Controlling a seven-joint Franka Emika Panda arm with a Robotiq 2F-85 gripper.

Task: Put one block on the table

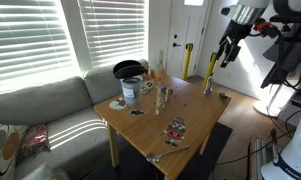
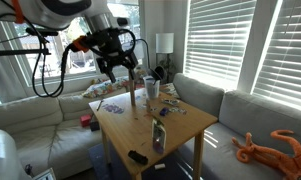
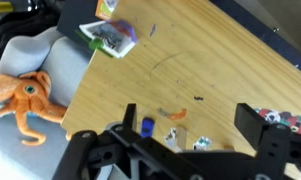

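My open gripper goes on moving toward the tower's top until its fingers are on both sides of it, because the tall wooden tower stands clear of the black bowl.
The light-brown wooden table shows in both exterior views and fills the wrist view. My gripper hangs high above its cluttered end, open and empty, as an exterior view also shows. In the wrist view its two black fingers frame small pieces lying on the tabletop: a blue piece, an orange piece and a pale wooden block. The gripper touches none of them.
A black bowl, a tin, a tall wooden post and small items stand on the table. A grey-white sofa runs beside it. An orange octopus toy lies on the sofa. A green-purple packet lies at the table's edge.
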